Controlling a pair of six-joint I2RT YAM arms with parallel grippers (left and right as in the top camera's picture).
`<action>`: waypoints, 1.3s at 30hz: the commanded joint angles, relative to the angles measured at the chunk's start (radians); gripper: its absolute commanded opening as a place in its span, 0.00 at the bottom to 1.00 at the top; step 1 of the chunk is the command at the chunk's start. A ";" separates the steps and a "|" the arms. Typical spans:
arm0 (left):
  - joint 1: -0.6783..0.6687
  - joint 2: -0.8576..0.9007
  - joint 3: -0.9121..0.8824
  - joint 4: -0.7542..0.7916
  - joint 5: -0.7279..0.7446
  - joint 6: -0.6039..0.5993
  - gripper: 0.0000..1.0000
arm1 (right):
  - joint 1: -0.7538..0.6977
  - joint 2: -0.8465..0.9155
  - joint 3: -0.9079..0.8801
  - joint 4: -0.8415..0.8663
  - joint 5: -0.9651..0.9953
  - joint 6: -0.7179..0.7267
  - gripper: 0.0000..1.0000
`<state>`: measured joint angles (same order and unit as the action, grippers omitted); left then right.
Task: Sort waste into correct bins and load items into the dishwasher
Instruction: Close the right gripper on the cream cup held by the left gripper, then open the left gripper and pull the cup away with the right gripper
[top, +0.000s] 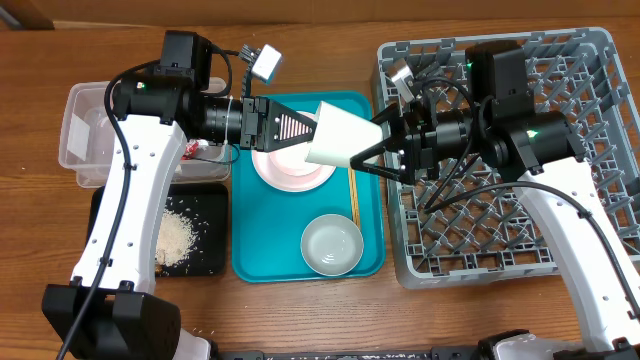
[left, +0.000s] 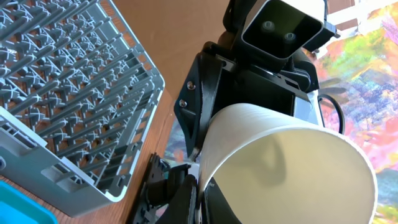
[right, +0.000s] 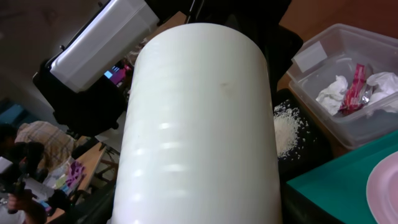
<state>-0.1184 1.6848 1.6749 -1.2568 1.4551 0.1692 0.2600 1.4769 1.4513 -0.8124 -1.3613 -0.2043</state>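
My left gripper should open and my right gripper should load the cup, because my left gripper is pinching the white cup's rim (top: 317, 131) away from the grey dish rack.
A white cup (top: 335, 135) (left: 292, 168) (right: 199, 124) hangs on its side in the air above the teal tray (top: 250, 240). My left gripper (top: 312, 128) (left: 202, 186) is shut on its rim, one finger inside and one outside. My right gripper (top: 362, 142) (right: 199, 205) straddles the cup's base end, with a finger close on each side; whether the fingers press on it does not show. A pink plate (top: 290, 170) lies under the cup, a bowl (top: 332, 245) sits at the tray's front, and chopsticks (top: 353, 200) lie along its right side.
The grey dish rack (top: 600, 60) (left: 74, 93) stands to the right. At left, a clear tub (top: 90, 130) (right: 348, 81) holds napkins (right: 333, 93) and a red wrapper (right: 356, 81). In front of it, a black tray (top: 205, 215) holds rice (top: 175, 240).
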 joint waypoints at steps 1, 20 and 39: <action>-0.026 -0.008 0.016 -0.006 -0.008 0.034 0.04 | 0.001 -0.020 0.027 0.020 0.019 -0.010 0.57; -0.051 -0.008 0.016 0.009 -0.176 0.032 0.26 | 0.001 -0.020 0.027 0.025 0.105 -0.005 0.50; 0.088 -0.008 0.016 0.003 -0.281 0.024 0.41 | 0.001 -0.020 0.027 -0.081 0.695 0.159 0.49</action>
<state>-0.0345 1.6848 1.6749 -1.2495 1.2407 0.1864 0.2569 1.4765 1.4517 -0.8871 -0.9100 -0.1452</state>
